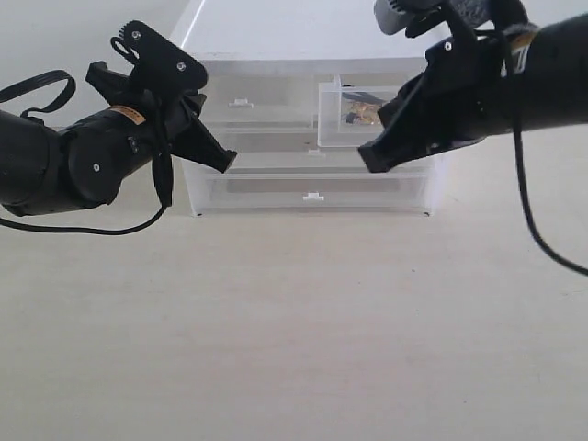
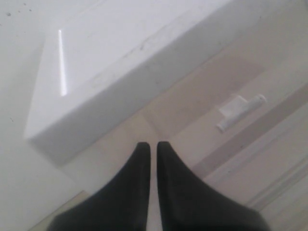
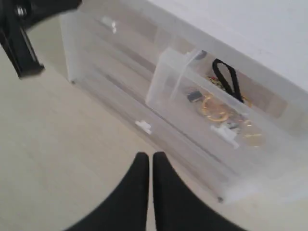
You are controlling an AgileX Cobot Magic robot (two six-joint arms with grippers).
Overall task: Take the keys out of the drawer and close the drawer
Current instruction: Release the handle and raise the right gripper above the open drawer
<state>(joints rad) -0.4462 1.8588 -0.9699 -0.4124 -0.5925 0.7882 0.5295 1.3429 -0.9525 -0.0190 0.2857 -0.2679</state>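
The keys in the partly open drawer (image 1: 364,112) are crowded by the cabinet's top, so my right gripper first needs to pinch the drawer's front edge (image 1: 366,89) and pull the drawer farther out.
The clear right-hand drawer (image 1: 336,115) of the white cabinet (image 1: 276,37) stands pulled out. Inside it lie the keys (image 1: 364,114), gold rings with small charms and a black cord loop; the right wrist view shows the drawer (image 3: 166,82) and the keys (image 3: 219,106) more plainly. My right gripper (image 1: 369,161) hangs shut in front of the drawer, a little below it, holding nothing; its fingertips (image 3: 142,158) are nearly touching. My left gripper (image 1: 228,163) is shut and empty at the cabinet's left front, its fingertips (image 2: 143,147) pointing to the left of the left-hand drawer's tab handle (image 2: 240,111).
Two wide clear drawers (image 1: 312,188) sit closed below, each with a small white tab. The left-hand half drawer (image 1: 241,96) is closed. A pale wooden tabletop (image 1: 294,331) stretches in front of the cabinet.
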